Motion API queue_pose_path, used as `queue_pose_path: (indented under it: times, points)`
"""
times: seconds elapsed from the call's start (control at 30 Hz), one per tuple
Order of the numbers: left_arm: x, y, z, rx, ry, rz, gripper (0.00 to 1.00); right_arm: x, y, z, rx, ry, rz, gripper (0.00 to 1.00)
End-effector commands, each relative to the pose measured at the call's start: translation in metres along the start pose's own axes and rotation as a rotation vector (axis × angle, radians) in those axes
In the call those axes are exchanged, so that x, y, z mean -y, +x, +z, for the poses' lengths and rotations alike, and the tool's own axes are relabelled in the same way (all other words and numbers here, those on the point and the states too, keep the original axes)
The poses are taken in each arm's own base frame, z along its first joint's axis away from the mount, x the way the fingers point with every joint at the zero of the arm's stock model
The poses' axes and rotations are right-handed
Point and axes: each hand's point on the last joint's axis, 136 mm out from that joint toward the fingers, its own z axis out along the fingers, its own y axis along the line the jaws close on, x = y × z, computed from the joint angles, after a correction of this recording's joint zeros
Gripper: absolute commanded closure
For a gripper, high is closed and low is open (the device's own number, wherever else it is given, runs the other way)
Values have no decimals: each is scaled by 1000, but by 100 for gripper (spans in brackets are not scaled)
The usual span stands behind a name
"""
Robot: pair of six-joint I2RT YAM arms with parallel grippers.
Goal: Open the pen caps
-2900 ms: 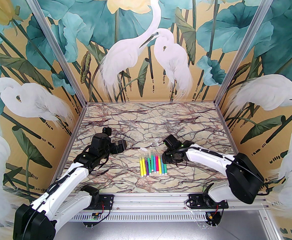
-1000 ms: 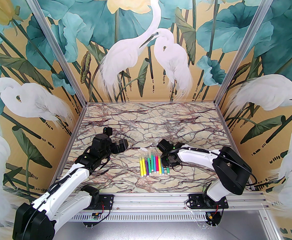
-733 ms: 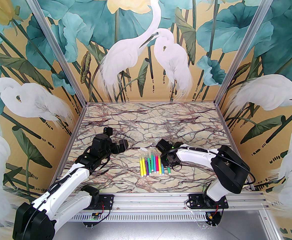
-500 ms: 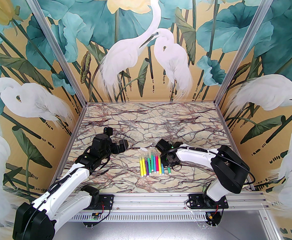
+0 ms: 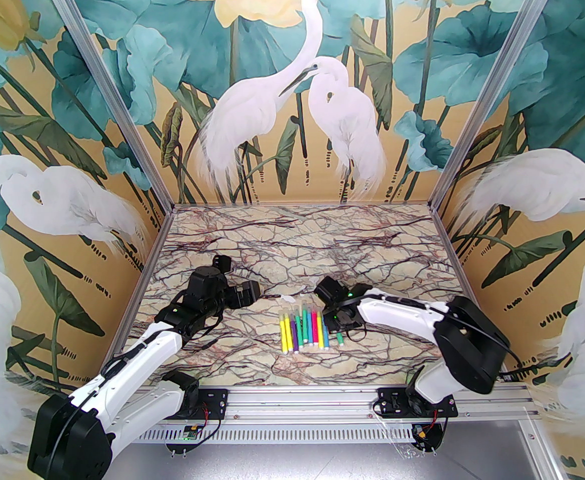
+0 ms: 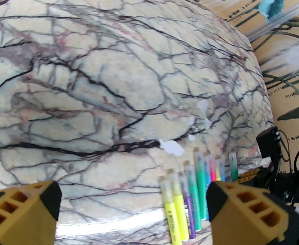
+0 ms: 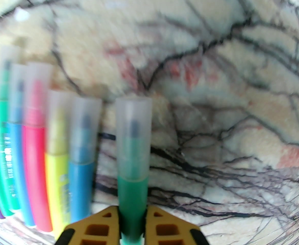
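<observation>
I should keep moving my left gripper in until its fingers close around that cap, since my right gripper holds the green pen's body and leaves the cap free.
Several pens (image 5: 305, 329) lie side by side in a row on the marble table (image 5: 292, 248), their pale see-through pen caps (image 5: 300, 312) pointing away from the arms. My right gripper (image 5: 337, 325) is at the row's right end, shut on a green pen (image 5: 340, 338) set slightly apart from the others. In the right wrist view, the gripper (image 7: 133, 213) clamps the green pen (image 7: 132, 195) by its body, and its cap (image 7: 133, 129) is on. My left gripper (image 5: 246, 293) hangs open to the left of the row, its fingers (image 6: 24, 213) wide apart above the table.
Small pale scraps (image 5: 287, 298) lie on the marble just beyond the row's far ends, also seen from the left wrist as pale scraps (image 6: 173, 147). Painted walls enclose the table on three sides. A metal rail (image 5: 292, 398) runs along the near edge.
The right gripper's jaws have closed onto the green pen at the right end of the row. The left arm has shifted slightly to the right, still open.
</observation>
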Motion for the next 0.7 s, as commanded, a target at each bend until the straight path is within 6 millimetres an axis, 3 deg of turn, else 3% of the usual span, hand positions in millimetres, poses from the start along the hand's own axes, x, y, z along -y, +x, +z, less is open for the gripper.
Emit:
queue_pose_path:
  times: [0.0,0.33,0.67]
  points:
    - [27,-12,-4,10,117,27,0,0,-9,-16,67,-23,-42,85]
    - [77,-16,-14,-36,379,36,1,-35,-34,-71,305,-271,-169,85]
    - [143,-18,-37,-74,719,95,5,-68,-45,-118,458,-479,-269,84]
